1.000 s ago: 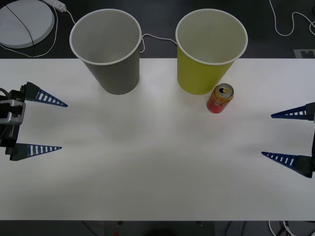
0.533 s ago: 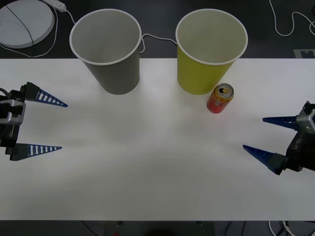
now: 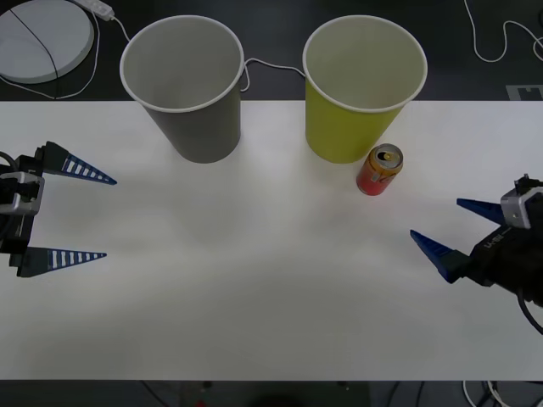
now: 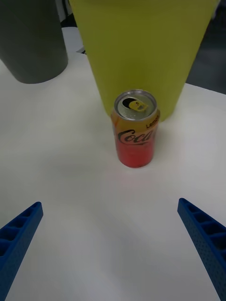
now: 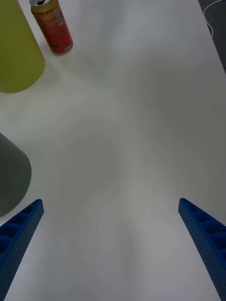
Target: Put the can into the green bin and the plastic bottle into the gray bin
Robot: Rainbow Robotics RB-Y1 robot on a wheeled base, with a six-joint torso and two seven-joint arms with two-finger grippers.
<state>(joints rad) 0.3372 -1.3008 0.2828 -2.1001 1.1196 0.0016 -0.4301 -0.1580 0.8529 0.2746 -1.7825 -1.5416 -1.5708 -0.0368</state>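
Observation:
The can's opening (image 4: 129, 103) below the yellow tab is already open, so the robot should expect an empty can when it tips the can over the green bin.
The small red and orange-yellow can (image 3: 378, 170) (image 4: 135, 128) (image 5: 52, 26) stands upright on the white table (image 3: 271, 288), just right of the green bin's (image 3: 361, 85) (image 4: 141, 47) (image 5: 16, 51) base. The gray bin (image 3: 187, 85) (image 4: 30, 40) (image 5: 12, 181) stands to the left of the green one. My right gripper (image 3: 434, 225) (image 4: 110, 244) is open near the table's right edge, pointing toward the can with a gap of bare table between. My left gripper (image 3: 109, 217) (image 5: 110, 249) rests open at the left edge. The plastic bottle is out of view.
Behind the table, a round white device (image 3: 42, 38) with a cable lies at the back left on the dark floor. White cables (image 3: 501, 38) run at the back right. Bare tabletop stretches between both grippers.
My right gripper has swung in from the right edge toward the can and turned to face it. The left arm, can and bins have not moved.

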